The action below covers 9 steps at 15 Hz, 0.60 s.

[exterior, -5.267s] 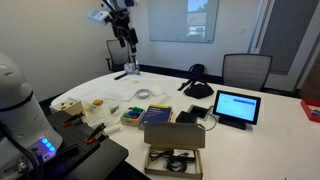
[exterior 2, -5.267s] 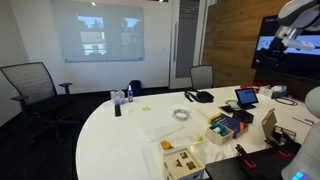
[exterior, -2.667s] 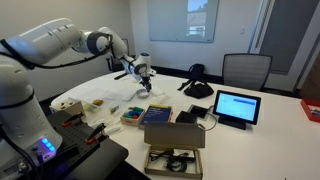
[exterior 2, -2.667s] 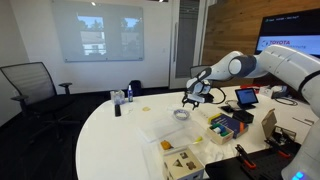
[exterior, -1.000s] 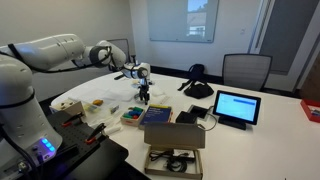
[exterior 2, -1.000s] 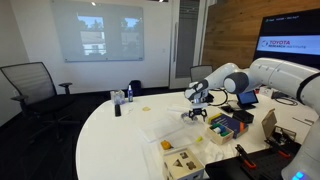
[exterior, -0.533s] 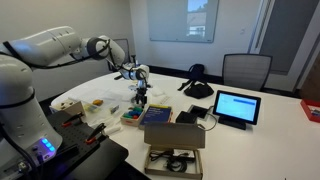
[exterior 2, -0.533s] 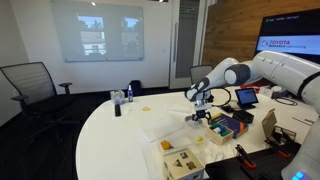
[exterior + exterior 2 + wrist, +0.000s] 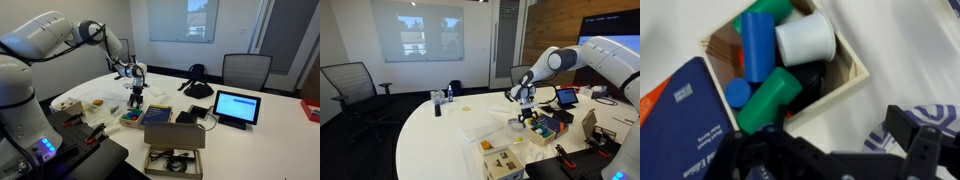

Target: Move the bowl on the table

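My gripper is hanging low beside the box of coloured cylinders [image 9: 783, 65], and the bowl [image 9: 937, 112] is off to one side, so next I should lift high above the table, clear of both.
The bowl [image 9: 514, 124] is a small blue-and-white patterned dish on the white table [image 9: 440, 140], just left of my gripper [image 9: 528, 114]. In an exterior view my gripper [image 9: 136, 99] hangs low over the table [image 9: 265, 140] beside the box of coloured pieces; the bowl is hard to make out there. In the wrist view my gripper [image 9: 830, 150] has its jaws wide apart, with only table between them. A blue-and-white patterned edge [image 9: 883, 122] lies by the right finger [image 9: 915, 140]; it is the bowl's.
A wooden box of coloured cylinders [image 9: 790, 60] sits right by the gripper and shows in both exterior views [image 9: 133, 117] [image 9: 548, 127]. A blue book [image 9: 680, 120] lies beside it. A tablet [image 9: 237, 106], a tan-and-white container [image 9: 68, 104] and an open cardboard box [image 9: 173, 140] stand around.
The arm came down to the bowl and moved with it toward the box of coloured pieces. In the last half second the gripper shifted slightly off the bowl.
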Each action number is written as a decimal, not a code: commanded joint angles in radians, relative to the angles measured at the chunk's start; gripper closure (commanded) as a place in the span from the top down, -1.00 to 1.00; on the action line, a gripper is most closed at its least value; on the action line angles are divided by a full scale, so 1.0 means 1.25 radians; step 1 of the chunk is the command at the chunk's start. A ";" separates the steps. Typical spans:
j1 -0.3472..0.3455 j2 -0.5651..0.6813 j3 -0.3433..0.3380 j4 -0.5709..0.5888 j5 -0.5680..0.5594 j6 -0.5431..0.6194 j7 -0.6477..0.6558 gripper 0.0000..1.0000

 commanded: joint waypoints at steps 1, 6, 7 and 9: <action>-0.010 -0.097 0.007 -0.135 -0.032 0.001 0.009 1.00; -0.028 -0.138 0.005 -0.211 -0.034 0.009 0.017 1.00; -0.030 -0.146 0.006 -0.219 -0.031 0.023 0.019 1.00; -0.039 -0.169 0.011 -0.233 -0.018 0.067 0.021 1.00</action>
